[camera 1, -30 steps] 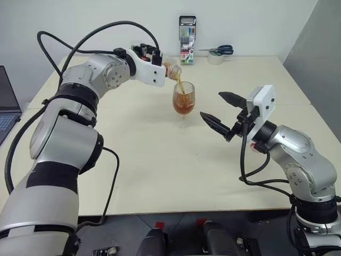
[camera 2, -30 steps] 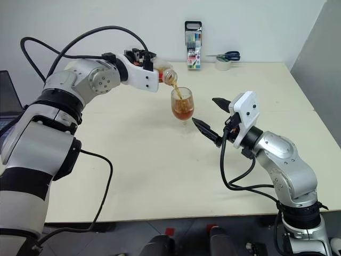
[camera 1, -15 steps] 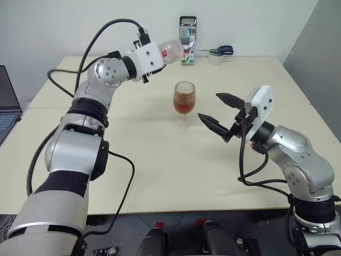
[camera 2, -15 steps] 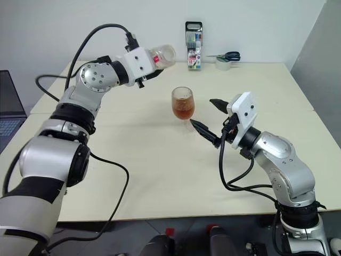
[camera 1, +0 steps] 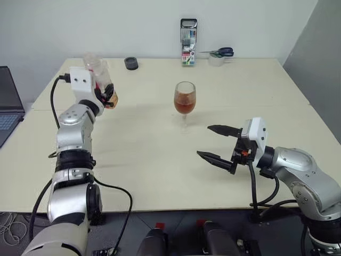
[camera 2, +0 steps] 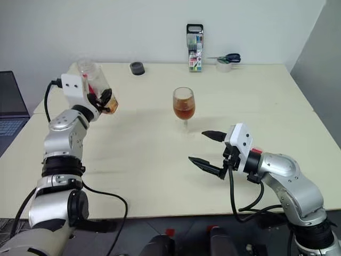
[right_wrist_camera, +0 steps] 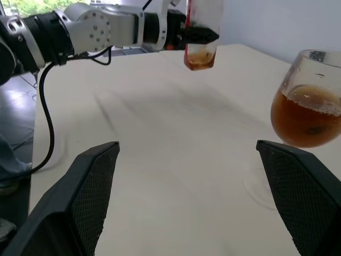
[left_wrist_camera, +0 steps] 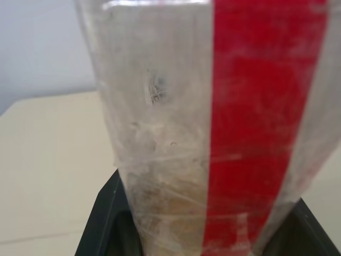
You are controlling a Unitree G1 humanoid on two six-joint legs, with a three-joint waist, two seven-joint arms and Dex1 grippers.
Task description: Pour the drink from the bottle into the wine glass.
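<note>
My left gripper keeps lowering the bottle (camera 1: 101,70), which hangs base down near open tabletop (camera 1: 126,131) and well away from the wine glass, until its base rests there, and then lets go.
The wine glass (camera 1: 185,100) stands upright at the table's middle, its bowl about half full of the reddish-brown drink (right_wrist_camera: 303,114). At the table's left side my left gripper (camera 1: 106,97) is shut on the lower part of the bottle (camera 1: 99,77), a clear one with a red label strip (left_wrist_camera: 256,122). It holds the bottle upright above the table, well clear of the glass. A little drink sits in the bottle's bottom (right_wrist_camera: 199,60). My right gripper (camera 1: 212,143) hovers open and empty in front of the glass, nearer me and to the right.
A small dark round object (camera 1: 131,63), a marker case (camera 1: 187,42), scissors on a tape roll (camera 1: 217,54) stand along the table's far edge. A laptop (camera 1: 7,104) lies off the left edge. Bare tabletop (camera 1: 144,154) stretches between the arms.
The left arm stopped pouring, swung the bottle from over the glass down to the left and rolled it upright. The right gripper dropped and drew back a little, still open.
</note>
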